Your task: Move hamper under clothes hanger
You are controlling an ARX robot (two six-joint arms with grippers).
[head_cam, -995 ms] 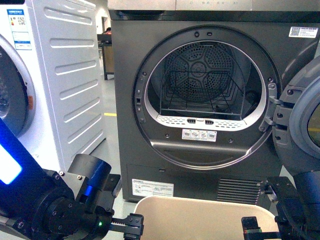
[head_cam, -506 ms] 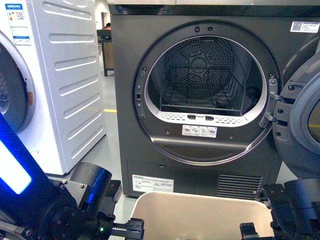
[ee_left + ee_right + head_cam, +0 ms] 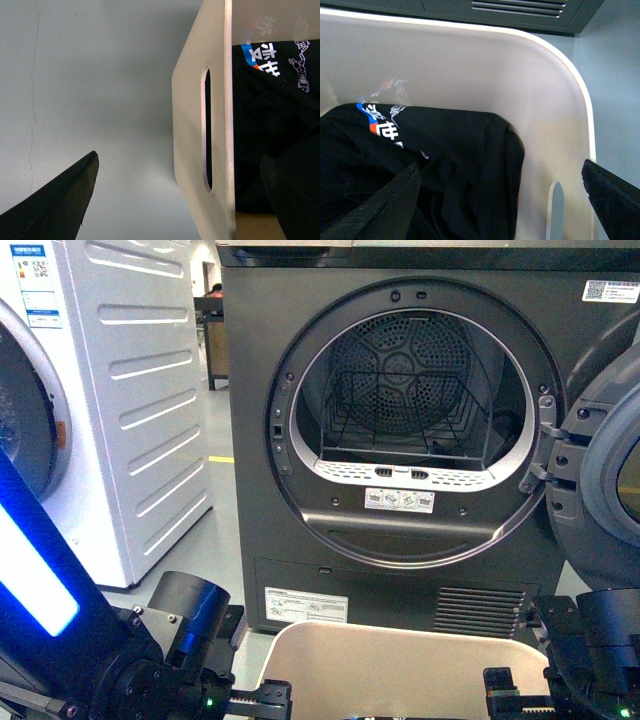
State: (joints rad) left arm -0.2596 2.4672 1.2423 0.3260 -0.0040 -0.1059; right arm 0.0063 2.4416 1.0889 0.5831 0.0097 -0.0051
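The black garment [image 3: 272,112] is slumped well below the hamper's rim [image 3: 229,120], so it will ride along and keep its folds when the robot carries the hamper.
The hamper [image 3: 400,665], a beige tub with a rolled rim, stands at the bottom of the front view, right before the dryer. A black garment with white and blue print [image 3: 445,165] lies inside it. My left gripper [image 3: 180,157] is open and straddles the hamper's side wall [image 3: 190,100] at the handle slot [image 3: 206,130], one finger [image 3: 65,200] outside and one inside. My right gripper [image 3: 500,167] is open astride the opposite wall near its slot [image 3: 555,210], one finger [image 3: 385,205] over the garment. The clothes hanger is out of view.
A dark grey front-loading dryer [image 3: 400,430] fills the view ahead, its round door [image 3: 600,470] swung open to the right. A white washing machine [image 3: 120,390] stands at the left. Grey floor [image 3: 100,75] lies beside the hamper.
The front view has shifted slightly; the dryer and the hamper's far rim sit a little higher. Both grippers stay open at the hamper's two ends.
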